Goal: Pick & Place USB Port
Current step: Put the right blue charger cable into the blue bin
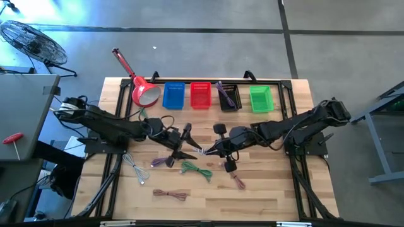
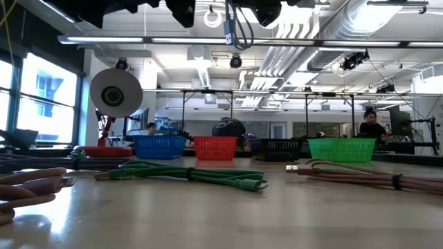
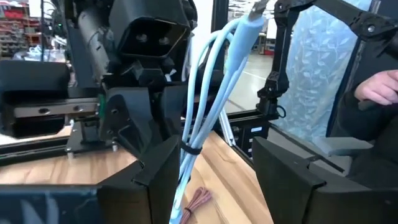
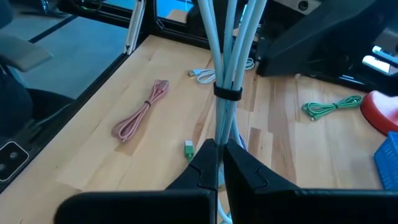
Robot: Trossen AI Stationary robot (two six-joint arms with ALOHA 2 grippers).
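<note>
I should let my left gripper take over the cable point(image 3: 188, 158), because my right gripper holds this light-blue cable but the blue basket point(image 1: 173, 96) is on my left gripper's side.
A bundled light-blue USB cable point(image 4: 225, 56), bound by a black tie point(image 4: 227, 93), hangs in the air over the table's middle. My right gripper point(image 4: 219, 146), reaching in from the table's right, is shut on it point(image 1: 208, 150). My left gripper point(image 3: 217, 155) comes level from the table's left point(image 1: 189, 144) and is open, one finger on each side of the bundle point(image 3: 208, 93). In the low view a loop of the cable point(image 2: 232, 24) and its USB plug show, high above the table. My right gripper pinches several strands of the bundle point(image 4: 219, 132) between its two shut fingers, a little behind the black tie. It comes from the table's right, slanting slightly down. The bundle runs on past the fingertips toward the left gripper, clear of the table. My left gripper: the bundle passes close by one finger point(image 3: 155, 174); I cannot tell whether it touches.
At the far edge stand blue point(image 1: 173, 96), red point(image 1: 200, 94), black point(image 1: 228, 98) and green point(image 1: 261, 98) baskets, beside a red lamp point(image 1: 144, 93). On the table lie green point(image 1: 196, 169), purple point(image 1: 161, 162), white point(image 1: 136, 169) and pink point(image 1: 170, 194) cables.
</note>
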